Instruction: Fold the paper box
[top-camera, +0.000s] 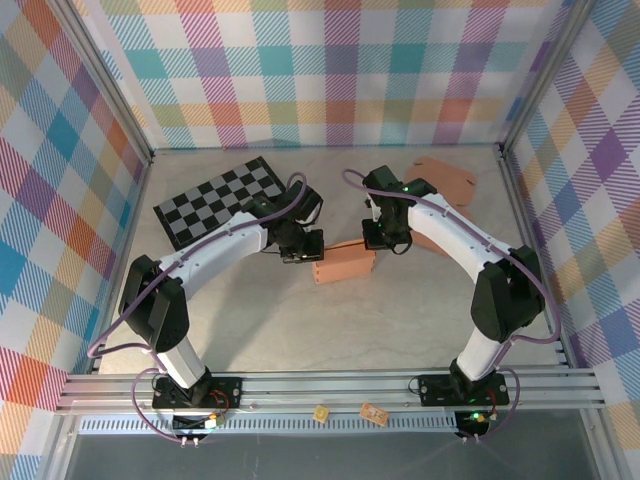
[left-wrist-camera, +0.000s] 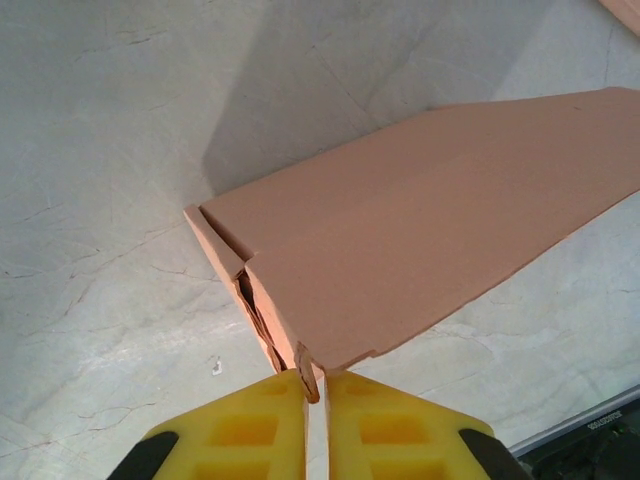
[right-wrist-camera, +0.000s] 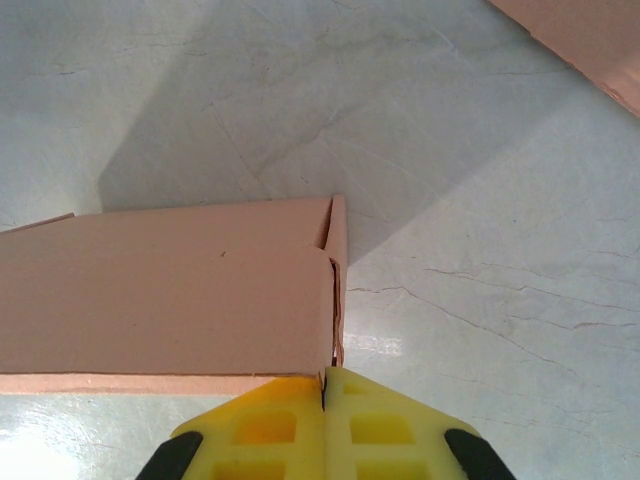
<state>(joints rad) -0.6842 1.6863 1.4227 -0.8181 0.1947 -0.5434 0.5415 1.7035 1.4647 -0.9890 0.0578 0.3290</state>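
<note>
My right gripper is shut at the lower corner of the box's end (top-camera: 373, 263) flap (right-wrist-camera: 336, 262), which gapes. Next, I open my gripper, turn it and put its fingers on both sides of the box's end.
The paper box (top-camera: 345, 262) is a salmon cardboard carton lying lengthwise mid-table, folded into a long closed shape. At its left end, my left gripper (top-camera: 300, 248) has its yellow fingers (left-wrist-camera: 250, 430) nearly together, and a small cardboard tab of the box (left-wrist-camera: 420, 220) is caught between their tips (left-wrist-camera: 322, 375). The layered end flaps there gape slightly. My right gripper (top-camera: 385, 240) is at the right end. Its jaws (right-wrist-camera: 325, 372) are shut tight, with the tips against the lower corner of the box (right-wrist-camera: 170, 290), where the end flap meets the seam.
Flat salmon cardboard sheets (top-camera: 447, 180) lie at the back right, close behind the right arm. A black-and-white checkerboard mat (top-camera: 222, 198) lies at the back left. Plaid walls enclose three sides. Two small scraps (top-camera: 374, 411) rest on the front rail.
</note>
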